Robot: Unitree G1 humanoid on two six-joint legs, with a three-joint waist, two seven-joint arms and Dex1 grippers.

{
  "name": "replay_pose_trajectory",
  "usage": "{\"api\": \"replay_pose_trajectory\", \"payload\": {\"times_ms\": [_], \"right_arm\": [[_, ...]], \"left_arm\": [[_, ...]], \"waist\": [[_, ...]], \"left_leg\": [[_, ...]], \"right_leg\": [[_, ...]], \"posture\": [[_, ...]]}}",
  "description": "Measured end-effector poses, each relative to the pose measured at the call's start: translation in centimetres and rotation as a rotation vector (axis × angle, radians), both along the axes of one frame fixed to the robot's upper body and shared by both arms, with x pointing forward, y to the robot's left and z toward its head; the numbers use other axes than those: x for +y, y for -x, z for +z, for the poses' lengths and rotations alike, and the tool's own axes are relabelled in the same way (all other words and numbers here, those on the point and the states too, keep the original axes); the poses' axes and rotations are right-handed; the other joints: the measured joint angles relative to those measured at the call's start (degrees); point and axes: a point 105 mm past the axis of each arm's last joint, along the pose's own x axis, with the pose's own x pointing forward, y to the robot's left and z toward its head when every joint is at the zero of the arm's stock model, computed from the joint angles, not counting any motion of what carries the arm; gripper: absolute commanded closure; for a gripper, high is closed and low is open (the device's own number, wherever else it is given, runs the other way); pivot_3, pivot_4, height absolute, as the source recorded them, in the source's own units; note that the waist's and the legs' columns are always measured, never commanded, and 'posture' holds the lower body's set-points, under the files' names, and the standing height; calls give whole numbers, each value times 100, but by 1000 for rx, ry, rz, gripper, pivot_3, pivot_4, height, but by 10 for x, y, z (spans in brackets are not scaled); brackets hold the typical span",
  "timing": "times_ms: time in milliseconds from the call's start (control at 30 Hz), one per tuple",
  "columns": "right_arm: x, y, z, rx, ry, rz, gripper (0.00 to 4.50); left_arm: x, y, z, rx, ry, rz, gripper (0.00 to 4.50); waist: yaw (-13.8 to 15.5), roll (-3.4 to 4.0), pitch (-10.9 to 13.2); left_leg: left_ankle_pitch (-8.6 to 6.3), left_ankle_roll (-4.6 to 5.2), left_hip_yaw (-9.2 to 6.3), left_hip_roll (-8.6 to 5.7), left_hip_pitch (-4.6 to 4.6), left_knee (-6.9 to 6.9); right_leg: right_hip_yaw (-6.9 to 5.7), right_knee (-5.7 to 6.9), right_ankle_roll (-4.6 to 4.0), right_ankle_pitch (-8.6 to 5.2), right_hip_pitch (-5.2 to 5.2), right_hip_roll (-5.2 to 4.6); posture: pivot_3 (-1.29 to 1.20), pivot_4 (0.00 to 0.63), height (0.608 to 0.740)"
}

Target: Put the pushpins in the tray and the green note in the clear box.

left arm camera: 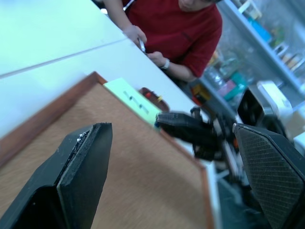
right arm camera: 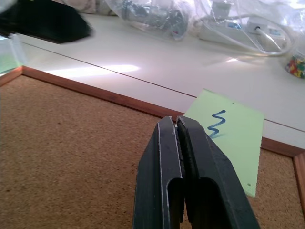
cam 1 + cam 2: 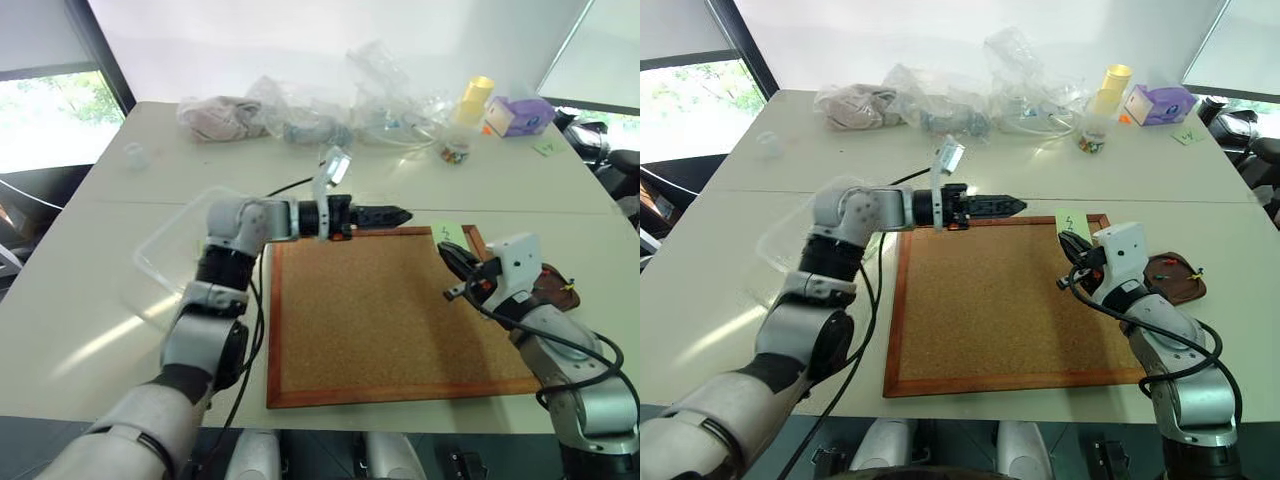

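Observation:
The green note [image 3: 451,237] will stay almost flat when I carry it to the clear box, because it keeps straight where it reaches across the board's frame [image 3: 446,229].
The green note [image 3: 449,234] is held up above the cork board's far right corner, with a blue squiggle on it [image 2: 233,133]. My right gripper [image 2: 174,121] is shut on the note, its tips pinching the note's near edge. My left gripper [image 1: 170,131] reaches across the board's far edge, fingers wide open with nothing between them, pointing toward the note and the right gripper [image 1: 186,129]. The dark brown tray [image 3: 1175,278] sits right of the board, holding a few pushpins [image 3: 1193,271]. The clear box [image 3: 160,240] rests on the table at the left, behind my left arm.
The wood-framed cork board [image 3: 390,310] covers the table's near middle. Clear plastic bags [image 3: 300,115], a jar of coloured pins [image 3: 456,150], a yellow cup [image 3: 478,95] and a purple box [image 3: 520,115] line the far side. A person in a red shirt [image 1: 181,28] stands beyond the table.

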Motion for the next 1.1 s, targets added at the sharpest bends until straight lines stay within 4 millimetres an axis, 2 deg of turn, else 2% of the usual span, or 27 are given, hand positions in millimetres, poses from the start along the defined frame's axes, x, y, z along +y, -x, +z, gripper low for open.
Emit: {"api": "replay_pose_trajectory", "payload": {"times_ms": [100,233,467,567,667,800,833,1100], "right_arm": [[3,2,4,-15,14,1,4500],[8,4,12,-45,27,4,4500],[19,8,15,-51,43,25,4500],[20,10,16,-53,49,27,4500],[20,10,15,-50,51,25,4500],[22,12,18,-62,54,27,4500],[22,12,18,-62,55,27,4500],[23,13,19,-60,63,30,4500]], "left_arm": [[-17,-3,-12,143,11,2,31],[-33,0,-28,249,18,-12,31],[-55,-9,-17,241,97,38,31],[-63,-8,-20,252,118,43,892],[-68,-6,-22,247,107,42,2133],[-71,-7,-20,220,95,44,4065],[-71,-7,-20,218,92,46,4410],[-70,-8,-24,208,67,50,4410]], "waist": [[-1,0,1],[7,-3,8],[31,-4,8],[24,-5,9],[20,-6,9],[20,-6,9],[19,-6,9],[23,-6,9]], "left_leg": [[2,-4,-40,-14,-1,-2],[6,-10,-78,-24,-5,-4],[6,-10,-82,-34,-8,-3],[6,-10,-83,-43,-10,-3],[6,-10,-84,-46,-10,-3],[6,-10,-87,-46,-10,-3],[6,-10,-87,-46,-10,-3],[6,-10,-87,-47,-10,-3]], "right_leg": [[-8,2,0,0,0,10],[-16,5,0,0,0,17],[-17,3,-1,0,2,7],[-18,2,-1,0,2,-1],[-18,3,-1,0,2,-3],[-19,3,-1,0,2,-3],[-19,3,-1,0,2,-3],[-20,4,-1,0,2,-3]], "posture": [[0,150,740],[0,150,740],[0,150,740],[0,150,740],[0,150,740],[0,150,740],[0,150,740],[0,150,740]]}}
